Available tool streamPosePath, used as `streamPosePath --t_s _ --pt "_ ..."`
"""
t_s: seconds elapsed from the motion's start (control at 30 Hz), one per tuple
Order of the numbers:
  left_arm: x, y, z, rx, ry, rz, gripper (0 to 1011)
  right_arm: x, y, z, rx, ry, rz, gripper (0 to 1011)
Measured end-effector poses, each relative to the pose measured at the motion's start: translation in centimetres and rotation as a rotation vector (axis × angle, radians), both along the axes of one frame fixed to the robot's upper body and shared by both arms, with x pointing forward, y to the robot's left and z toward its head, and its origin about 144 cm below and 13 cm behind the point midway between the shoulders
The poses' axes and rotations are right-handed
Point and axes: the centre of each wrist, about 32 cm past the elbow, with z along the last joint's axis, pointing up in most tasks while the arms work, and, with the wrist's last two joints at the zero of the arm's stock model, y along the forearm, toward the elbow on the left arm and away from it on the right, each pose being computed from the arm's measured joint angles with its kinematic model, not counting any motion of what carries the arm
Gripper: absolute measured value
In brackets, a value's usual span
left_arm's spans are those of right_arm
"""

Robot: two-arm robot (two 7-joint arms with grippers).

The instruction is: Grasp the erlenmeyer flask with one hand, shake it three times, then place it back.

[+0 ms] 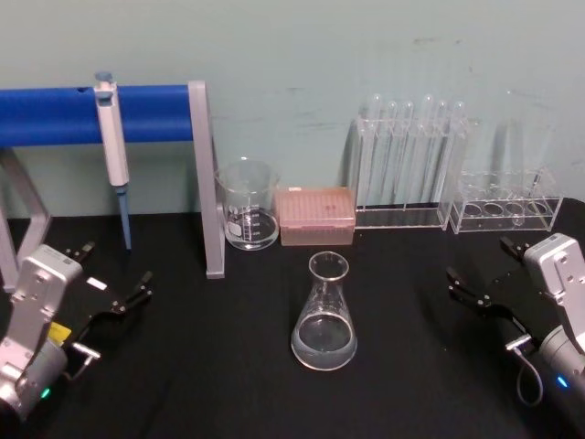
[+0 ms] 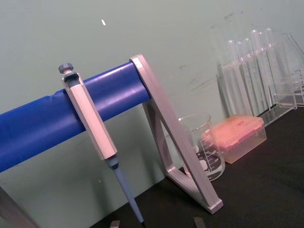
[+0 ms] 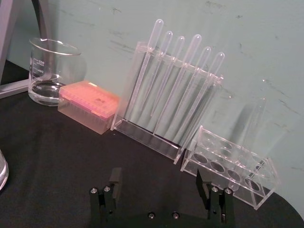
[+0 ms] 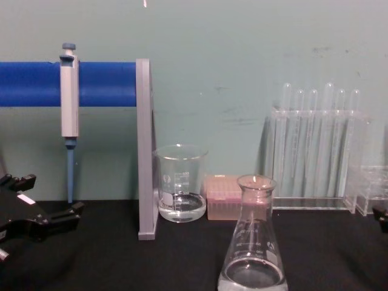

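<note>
The liquid's surface (image 4: 251,272) is far below the erlenmeyer flask's narrow neck, so its clear liquid (image 4: 251,283) should stay in the flask's wide base when I shake it.
The erlenmeyer flask (image 1: 324,315) stands upright on the black table, centre front, with a little clear liquid in its wide base; the chest view shows the flask (image 4: 253,242) close and low. My left gripper (image 1: 114,265) rests open at the table's left, well apart from the flask, with nothing between its fingers. In the chest view the left gripper (image 4: 48,197) sits at the left edge. My right gripper (image 1: 478,258) hovers open at the right, also apart from the flask. Its own wrist view shows the right gripper (image 3: 159,183) with its jaws spread wide and empty.
Behind the flask stand a glass beaker (image 1: 247,206) and a pink tip box (image 1: 315,217). A rack of tall test tubes (image 1: 411,165) and a low clear rack (image 1: 507,206) are back right. A pipette (image 1: 114,137) hangs on the blue-barred stand (image 1: 206,183) at back left.
</note>
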Motion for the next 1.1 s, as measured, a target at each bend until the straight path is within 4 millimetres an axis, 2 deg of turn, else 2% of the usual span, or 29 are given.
streamPosePath --t_s 1.1 --pt "0.0 0.0 0.0 0.0 0.0 0.0 1001 0.0 0.0 0.0 0.0 0.0 0.0 1000"
